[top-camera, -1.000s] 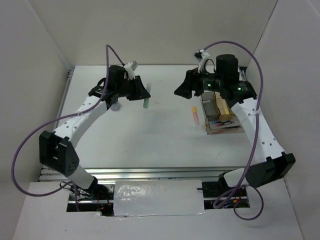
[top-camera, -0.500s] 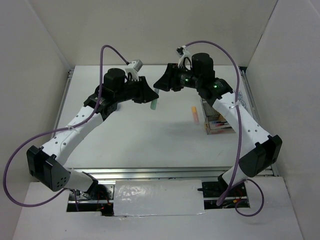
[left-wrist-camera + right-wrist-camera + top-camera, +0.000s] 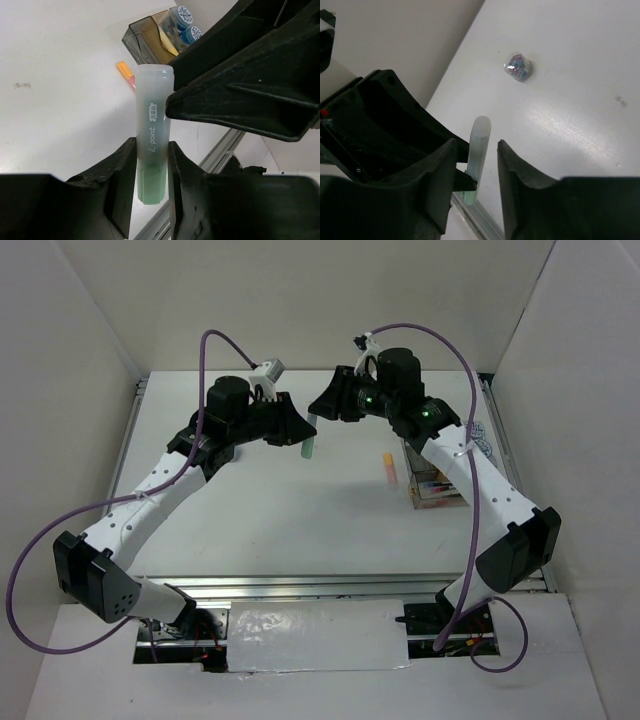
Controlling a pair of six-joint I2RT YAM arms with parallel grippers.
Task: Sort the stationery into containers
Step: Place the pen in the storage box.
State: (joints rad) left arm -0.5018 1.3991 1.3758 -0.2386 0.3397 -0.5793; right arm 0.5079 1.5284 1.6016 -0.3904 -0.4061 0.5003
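Note:
The brownish clear box [image 3: 432,488] is far away from my left gripper. My right gripper should grasp the green highlighter's pale cap end [image 3: 312,420] before my left gripper opens.
My left gripper [image 3: 298,433] is shut on a green highlighter [image 3: 309,446] and holds it above the table, pale cap end pointing away; the grip shows in the left wrist view [image 3: 151,147]. My right gripper [image 3: 320,412] is open. Its jaws stand on either side of the highlighter's cap end [image 3: 479,145] without clearly touching it. An orange-and-pink highlighter [image 3: 389,469] lies on the table left of the brownish clear box [image 3: 438,480]. Two blue tape rolls [image 3: 186,22] lie beyond the box [image 3: 147,31].
A small round patterned item [image 3: 518,66] lies on the table under the left arm side. The metal rail [image 3: 300,585] runs along the near table edge. White walls close the left, back and right sides.
Over the last second my left gripper carried the green highlighter rightward to the middle, and my right gripper swung left to it from above the table left of the box. Almost no motion in the last half second.

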